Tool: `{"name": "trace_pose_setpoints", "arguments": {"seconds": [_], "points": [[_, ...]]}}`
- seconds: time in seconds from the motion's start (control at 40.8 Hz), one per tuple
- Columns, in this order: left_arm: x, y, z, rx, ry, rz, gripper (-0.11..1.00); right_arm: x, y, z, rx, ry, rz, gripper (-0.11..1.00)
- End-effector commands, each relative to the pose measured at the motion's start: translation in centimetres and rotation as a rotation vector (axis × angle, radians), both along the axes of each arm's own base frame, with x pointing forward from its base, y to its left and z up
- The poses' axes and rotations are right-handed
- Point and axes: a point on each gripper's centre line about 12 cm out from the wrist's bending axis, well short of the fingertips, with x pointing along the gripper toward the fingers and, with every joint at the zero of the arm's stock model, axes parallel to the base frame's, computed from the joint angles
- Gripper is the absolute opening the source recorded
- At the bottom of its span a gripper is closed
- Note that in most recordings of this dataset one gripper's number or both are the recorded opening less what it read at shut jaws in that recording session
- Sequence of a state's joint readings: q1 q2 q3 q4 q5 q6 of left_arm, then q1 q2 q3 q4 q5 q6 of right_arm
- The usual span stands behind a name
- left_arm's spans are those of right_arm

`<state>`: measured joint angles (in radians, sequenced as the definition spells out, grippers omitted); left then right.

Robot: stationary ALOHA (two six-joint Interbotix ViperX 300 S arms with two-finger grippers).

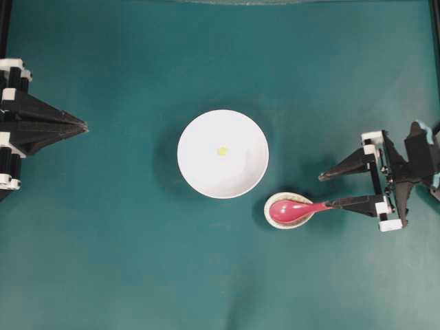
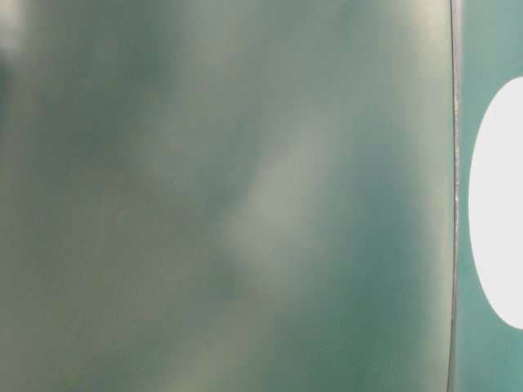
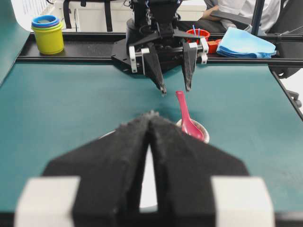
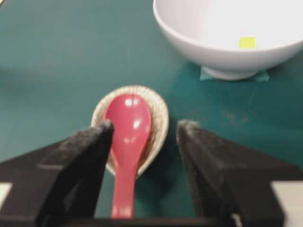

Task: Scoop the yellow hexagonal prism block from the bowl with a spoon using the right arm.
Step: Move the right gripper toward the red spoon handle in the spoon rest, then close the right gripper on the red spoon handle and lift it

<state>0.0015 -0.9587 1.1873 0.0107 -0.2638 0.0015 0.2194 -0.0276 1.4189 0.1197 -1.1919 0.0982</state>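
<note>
The yellow block (image 1: pixel 222 150) is sitting away from the white bowl's curved side (image 1: pixel 186 143), so I expect it to slide over to that side when I push it with the spoon.
The white bowl (image 1: pixel 206 175) stands mid-table with the tiny yellow hexagonal prism block (image 1: pixel 222 150) inside; in the right wrist view the bowl (image 4: pixel 208 42) holds the block (image 4: pixel 246 42) at the top right. The pink-red spoon (image 1: pixel 292 210) rests with its scoop in a small beige dish (image 1: pixel 269 217), handle pointing right. My right gripper (image 1: pixel 326 190) is open at the handle's end. In the right wrist view the spoon (image 4: pixel 128 132) lies between the fingers of the gripper (image 4: pixel 147 126), close to the left one; nothing is gripped. My left gripper (image 1: pixel 84 126) is shut and empty at the far left.
In the left wrist view a yellow cup (image 3: pixel 47 35) with a blue rim, a blue cloth (image 3: pixel 248 42) and a red container (image 3: pixel 199 34) sit beyond the table's far edge. The table-level view is a blur of green with a white patch (image 2: pixel 498 204) at the right.
</note>
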Motion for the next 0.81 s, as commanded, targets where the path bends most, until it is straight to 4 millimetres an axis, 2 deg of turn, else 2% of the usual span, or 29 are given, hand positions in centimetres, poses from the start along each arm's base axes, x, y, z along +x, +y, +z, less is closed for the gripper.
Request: {"name": "trace_pose_setpoints", "arguments": {"seconds": [0.0,0.269,0.784], "points": [[0.3,0.0,1.1,0.003,-0.026,0.001,0.04,0.4,0.5,-0.2,-0.001,-0.022,0.010,0.61],[0.3,0.0,1.2,0.003,-0.028,0.001,0.04,1.0,1.4,-2.3,-0.016,0.029,0.000,0.61],[0.3,0.0,1.1,0.003,-0.026,0.001,0.04,0.7,2.3,-3.1,0.004,0.088,0.023,0.60]]}}
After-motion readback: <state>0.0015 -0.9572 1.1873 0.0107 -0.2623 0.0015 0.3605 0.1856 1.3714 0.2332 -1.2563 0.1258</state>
